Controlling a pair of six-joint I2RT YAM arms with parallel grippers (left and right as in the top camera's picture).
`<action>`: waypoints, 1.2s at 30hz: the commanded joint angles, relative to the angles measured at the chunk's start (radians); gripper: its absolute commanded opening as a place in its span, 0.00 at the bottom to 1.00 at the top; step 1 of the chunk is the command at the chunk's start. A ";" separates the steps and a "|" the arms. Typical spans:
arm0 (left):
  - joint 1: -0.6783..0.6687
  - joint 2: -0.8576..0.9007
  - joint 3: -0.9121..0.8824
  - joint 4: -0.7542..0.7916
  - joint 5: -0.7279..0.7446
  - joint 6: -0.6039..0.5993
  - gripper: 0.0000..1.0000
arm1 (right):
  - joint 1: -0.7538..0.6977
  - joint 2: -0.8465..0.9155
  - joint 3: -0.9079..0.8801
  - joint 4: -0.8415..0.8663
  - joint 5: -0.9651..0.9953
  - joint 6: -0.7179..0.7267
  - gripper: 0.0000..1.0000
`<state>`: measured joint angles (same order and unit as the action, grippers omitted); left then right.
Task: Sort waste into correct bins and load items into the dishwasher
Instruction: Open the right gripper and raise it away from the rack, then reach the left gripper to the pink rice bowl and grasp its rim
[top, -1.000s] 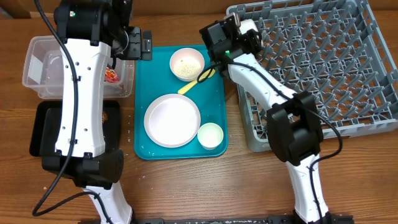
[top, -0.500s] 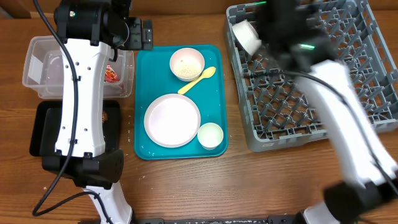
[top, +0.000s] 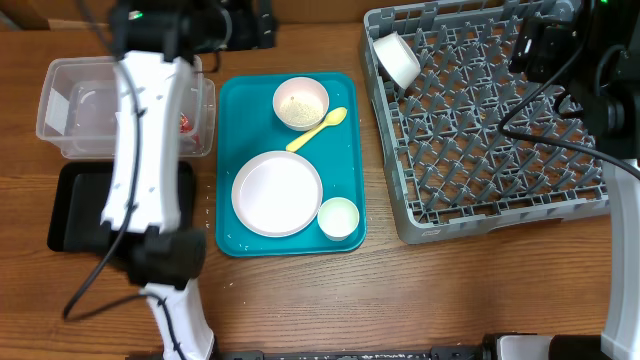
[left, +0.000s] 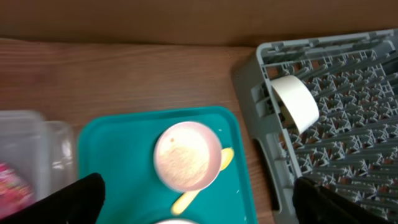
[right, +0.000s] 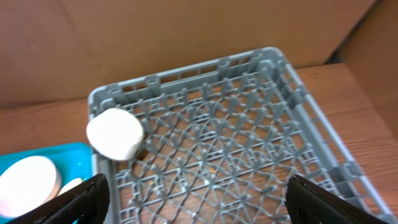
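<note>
Next, my left gripper grabs the bowl on the teal tray (top: 300, 102) by its rim and empties it into the black tray (top: 78, 207) before loading, because the bowl has rice in it.
A white bowl (top: 397, 58) (right: 115, 134) (left: 295, 102) lies on its side in the far left corner of the grey dishwasher rack (top: 500, 130). My right gripper (top: 543, 48) (right: 205, 211) is open and empty, high above the rack's far side. On the teal tray (top: 240, 110) are a bowl with rice (top: 301, 103) (left: 187, 155), a yellow spoon (top: 318, 129), a plate (top: 277, 193) and a small cup (top: 338, 217). My left gripper (top: 248, 24) (left: 199, 211) hangs open and empty above the tray's far edge. A red wrapper (top: 183, 122) lies in the clear tub (top: 70, 110).
The black tray (top: 70, 215) sits in front of the clear tub, partly hidden by my left arm. Bare wooden table runs along the front edge and between the teal tray and the rack. A brown cardboard wall stands behind the table.
My right gripper opened, left the bowl in the rack's corner and swung away to the right. My left gripper moved a little right along the tray's far edge.
</note>
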<state>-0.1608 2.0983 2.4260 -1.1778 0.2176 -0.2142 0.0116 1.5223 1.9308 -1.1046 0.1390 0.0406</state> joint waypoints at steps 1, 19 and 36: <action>-0.085 0.157 -0.003 0.032 0.056 0.043 0.99 | -0.003 0.011 0.006 -0.010 -0.066 0.005 0.93; -0.267 0.486 -0.003 0.041 -0.251 0.184 0.62 | -0.003 0.014 0.006 -0.074 -0.066 0.005 0.93; -0.265 0.523 0.010 0.026 -0.251 0.180 0.22 | -0.003 0.026 0.006 -0.076 -0.066 0.005 0.93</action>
<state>-0.4255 2.6186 2.4149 -1.1408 -0.0242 -0.0414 0.0120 1.5459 1.9308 -1.1828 0.0814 0.0414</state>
